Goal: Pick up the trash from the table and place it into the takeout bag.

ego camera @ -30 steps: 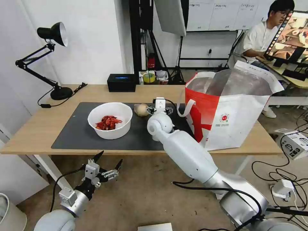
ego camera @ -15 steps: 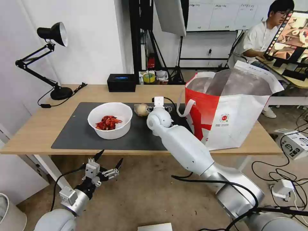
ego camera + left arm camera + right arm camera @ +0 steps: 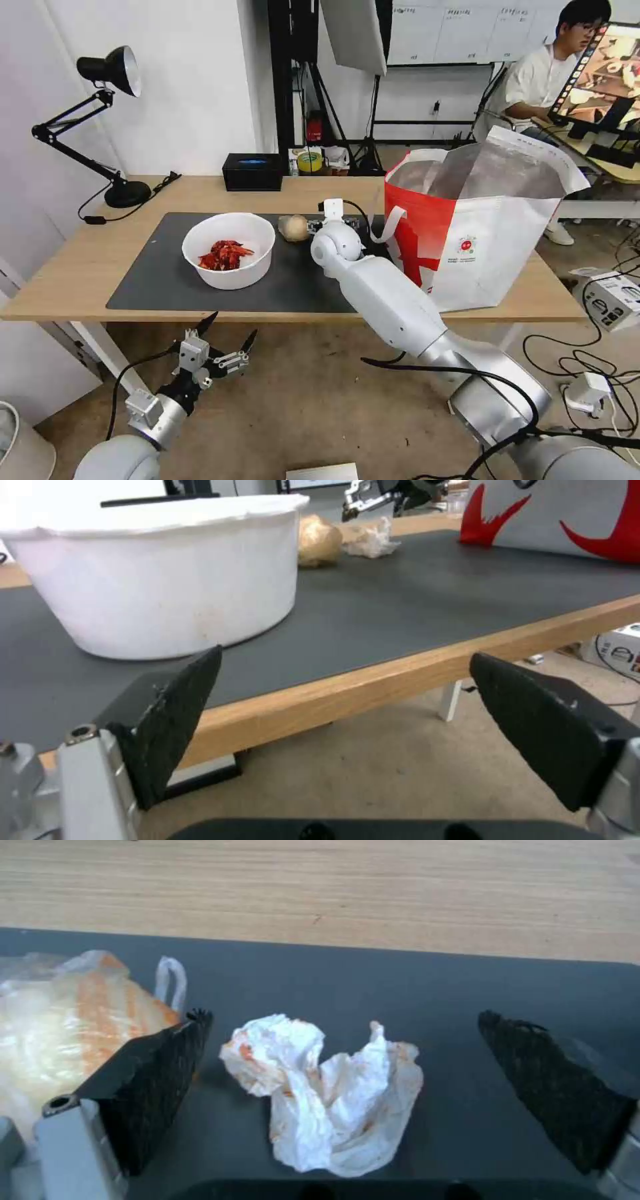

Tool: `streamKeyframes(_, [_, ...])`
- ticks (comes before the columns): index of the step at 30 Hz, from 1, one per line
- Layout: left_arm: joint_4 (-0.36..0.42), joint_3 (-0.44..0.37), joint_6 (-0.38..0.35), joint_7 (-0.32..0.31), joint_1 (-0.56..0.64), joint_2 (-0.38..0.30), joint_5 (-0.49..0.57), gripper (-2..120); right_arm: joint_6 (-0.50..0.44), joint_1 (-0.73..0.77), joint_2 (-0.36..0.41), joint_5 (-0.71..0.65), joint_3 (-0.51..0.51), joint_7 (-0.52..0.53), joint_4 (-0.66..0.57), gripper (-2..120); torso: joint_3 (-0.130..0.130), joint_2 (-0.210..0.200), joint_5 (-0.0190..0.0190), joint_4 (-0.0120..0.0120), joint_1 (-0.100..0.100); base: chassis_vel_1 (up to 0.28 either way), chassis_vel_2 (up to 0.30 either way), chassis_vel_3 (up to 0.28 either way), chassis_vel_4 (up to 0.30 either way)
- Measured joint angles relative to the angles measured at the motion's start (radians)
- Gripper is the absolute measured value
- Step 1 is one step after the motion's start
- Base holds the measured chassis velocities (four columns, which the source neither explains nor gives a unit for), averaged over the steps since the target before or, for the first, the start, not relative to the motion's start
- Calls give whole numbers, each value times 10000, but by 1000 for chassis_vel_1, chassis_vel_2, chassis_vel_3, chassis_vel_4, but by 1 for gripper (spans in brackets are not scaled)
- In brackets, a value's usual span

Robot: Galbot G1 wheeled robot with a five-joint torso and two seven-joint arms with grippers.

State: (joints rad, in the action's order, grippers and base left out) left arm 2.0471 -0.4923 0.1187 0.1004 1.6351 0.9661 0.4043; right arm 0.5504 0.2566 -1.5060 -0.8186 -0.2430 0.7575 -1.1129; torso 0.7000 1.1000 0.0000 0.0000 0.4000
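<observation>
The crumpled white tissue will gather at my fingers with its edges still fanned out when I lift it, because the tissue's creased peaks stand straight up.
My right gripper (image 3: 344, 1019) is open over the dark mat (image 3: 160, 280), its fingers on either side of the crumpled white tissue (image 3: 327, 1100). Beside one finger lies the beige lump (image 3: 60, 1010). In the head view the right gripper (image 3: 335, 220) sits between the lump (image 3: 293, 227) and the red-and-white takeout bag (image 3: 480, 233), mostly behind its own wrist. The white bowl of red shells (image 3: 229, 250) stands left of them on the table (image 3: 200, 190). My left gripper (image 3: 220, 347) hangs open below the table's front edge. The left wrist view shows that gripper (image 3: 345, 656), bowl (image 3: 160, 575), lump (image 3: 319, 540) and tissue (image 3: 370, 537).
A black desk lamp (image 3: 110, 120) stands at the table's far left corner and a black box (image 3: 252, 171) at the back edge. The bag's white handle (image 3: 387, 223) hangs close to my right wrist. Cables and a white box (image 3: 613, 300) lie on the floor at right.
My right arm has reached farther forward and a little right, bringing its gripper down around the tissue. The left arm has barely moved.
</observation>
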Motion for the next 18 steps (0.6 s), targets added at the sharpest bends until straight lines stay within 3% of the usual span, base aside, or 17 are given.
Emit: streamKeyframes(18, [50,-12,27,0,61,-25,-37,100,184,46,-20,117,13,-84,182,100,0,0,0,0,0,0,0,0,0])
